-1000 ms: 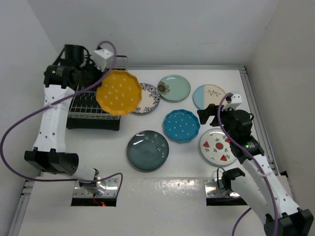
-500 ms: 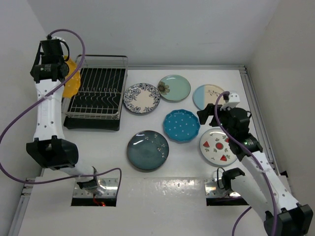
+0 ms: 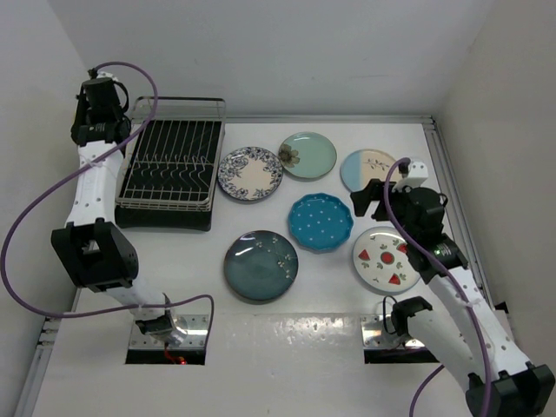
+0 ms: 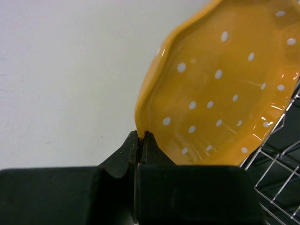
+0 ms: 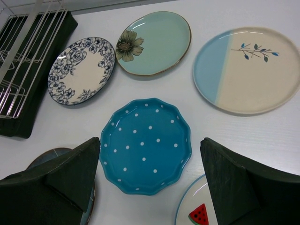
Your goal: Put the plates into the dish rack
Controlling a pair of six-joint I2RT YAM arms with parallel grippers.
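My left gripper should carry on moving the yellow plate on edge [image 4: 213,101], which is beside the dish rack's open end slot [image 3: 142,162], into that slot until the wires hold the plate, and then let go.
My left gripper [image 4: 140,136] is shut on the rim of the yellow white-dotted plate [image 4: 220,84], held on edge beside the dish rack's wires [image 4: 276,154]. In the top view the left gripper [image 3: 100,117] is at the rack's [image 3: 169,161] far left corner and the yellow plate is hidden. My right gripper [image 5: 150,164] is open and empty above the dotted blue plate [image 5: 145,145]; it also shows in the top view [image 3: 369,201]. On the table lie the blue-floral [image 3: 250,173], mint [image 3: 307,155], blue-and-cream [image 3: 369,170], dotted blue [image 3: 321,221], dark teal [image 3: 261,265] and watermelon [image 3: 382,258] plates.
White walls stand close on the left, back and right. The rack's black drain tray [image 5: 42,93] sits left of the floral plate [image 5: 82,70]. A metal rail [image 3: 447,182] runs along the table's right edge.
My left arm has swung the yellow plate from above the rack's right side over to the rack's far left, where it is now hidden in the top view. The right arm has barely shifted.
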